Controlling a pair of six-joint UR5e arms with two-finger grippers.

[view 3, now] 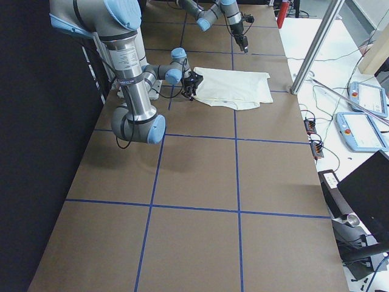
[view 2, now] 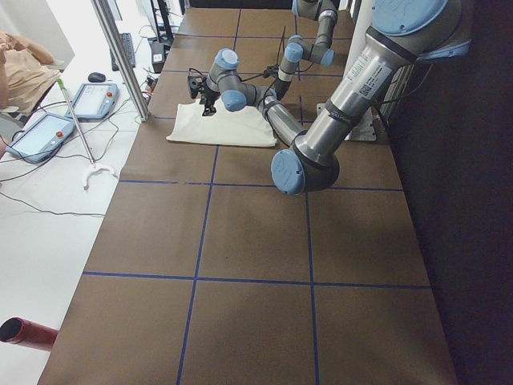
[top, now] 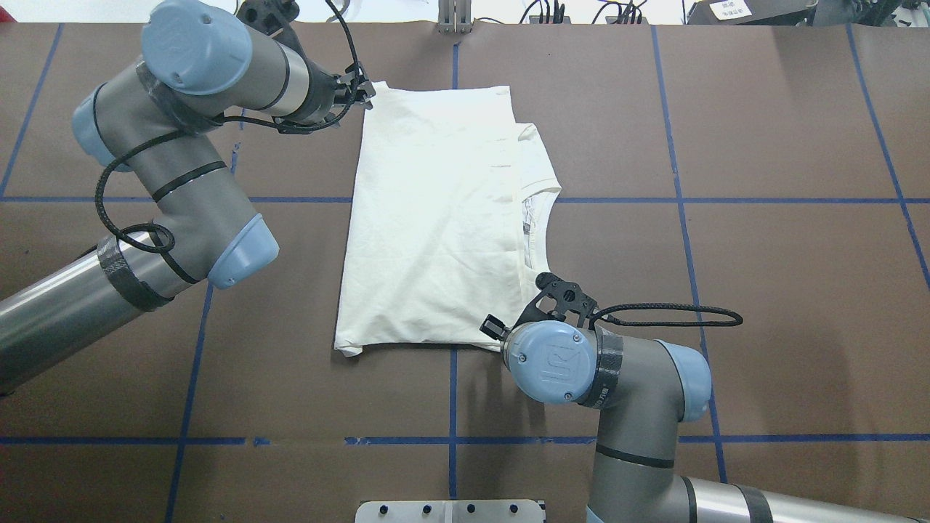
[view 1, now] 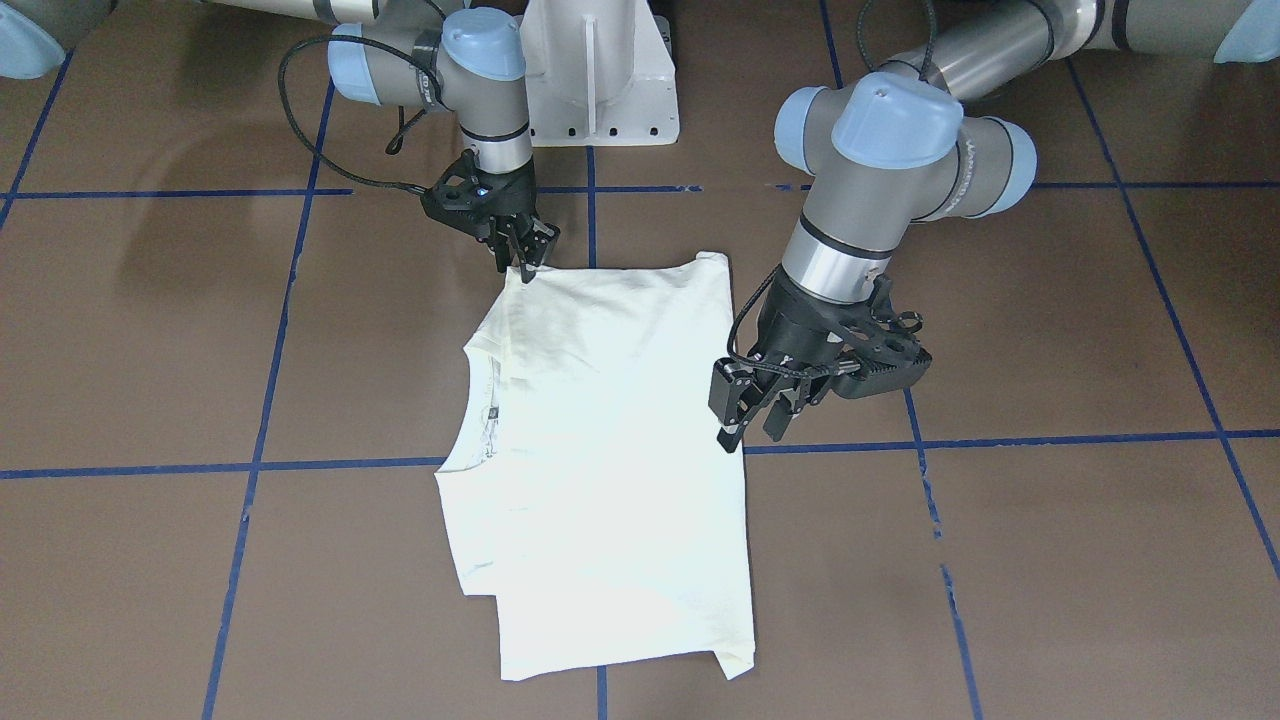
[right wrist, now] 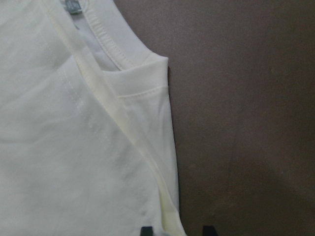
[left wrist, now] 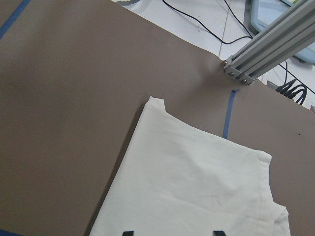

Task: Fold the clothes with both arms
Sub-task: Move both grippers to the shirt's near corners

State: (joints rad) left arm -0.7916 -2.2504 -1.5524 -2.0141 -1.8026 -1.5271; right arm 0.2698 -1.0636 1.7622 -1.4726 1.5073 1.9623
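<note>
My grippers are going to pull the shirt's near corners, and the whole shirt (view 1: 612, 468) will slide along in its folded shape because the shirt's far edge (view 1: 612, 664) lies flat and loose.
The clothes are one cream shirt (view 1: 600, 450), folded into a long rectangle and lying flat on the brown table; its ribbed collar (top: 539, 218) shows on one side and a small grey mark shows inside it. My left gripper (view 1: 750, 435) hangs open above the shirt's far corner; in the left wrist view its fingertips (left wrist: 128, 232) stand wide apart over the cloth (left wrist: 197, 187). My right gripper (view 1: 525, 258) is low at the shirt's near corner, by the collar. It is open in the right wrist view, with the folded edge (right wrist: 170, 216) lying between its fingertips (right wrist: 146, 229).
The white pedestal base (view 1: 600, 80) stands behind the shirt. Blue tape lines (view 1: 250, 468) cross the table. An aluminium post (left wrist: 266, 49) rises at the far edge, with control pendants (view 3: 364, 100) and cables on the floor beyond. A person (view 2: 24, 72) sits off the table.
</note>
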